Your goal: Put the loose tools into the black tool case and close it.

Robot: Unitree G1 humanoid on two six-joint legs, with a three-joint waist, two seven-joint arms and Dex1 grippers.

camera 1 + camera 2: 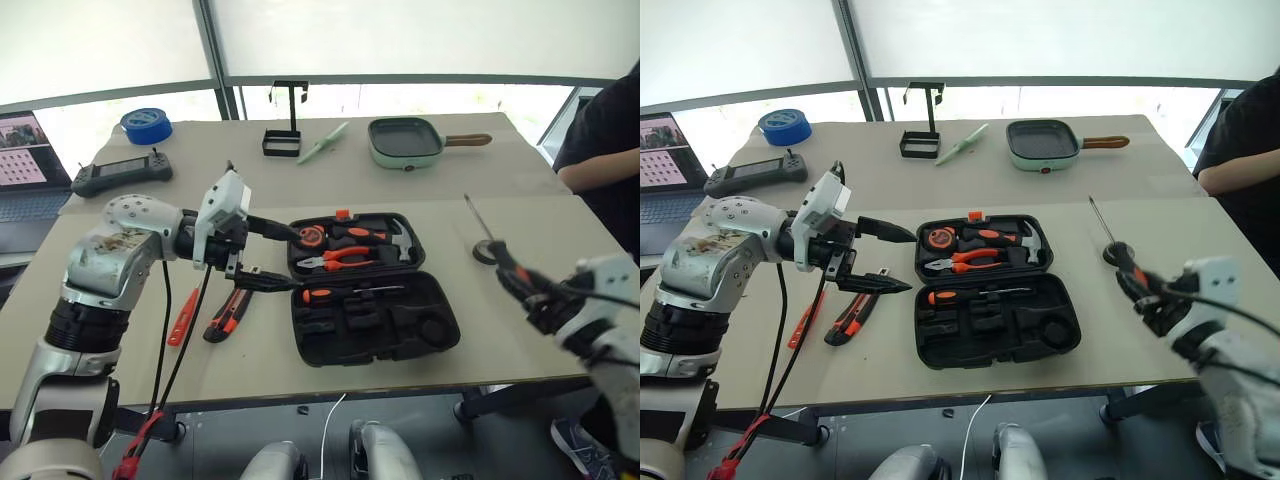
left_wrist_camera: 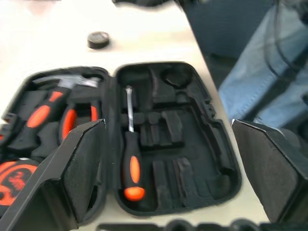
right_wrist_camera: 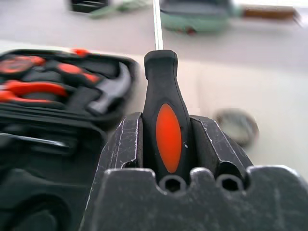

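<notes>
My right gripper is pointing the held screwdriver's shaft away, crooked to the case's slots. So it should turn the screwdriver head-to-tail with the other screwdriver and push it in.
The black tool case lies open mid-table. Its far half holds a hammer, pliers and a tape measure. One orange-and-black screwdriver lies in the near half. My left gripper hovers open and empty just off the case's left end. At the right, above the table's edge, my right gripper is shut on a second orange-and-black screwdriver, whose shaft points up and away. A small dark tape roll sits on the table behind it. The utility knife and the slim orange tester screwdriver lie left of the case.
At the back stand a green pan, a black wire stand, a blue tape roll and a black controller. A laptop is at the far left. A person sits at the right edge.
</notes>
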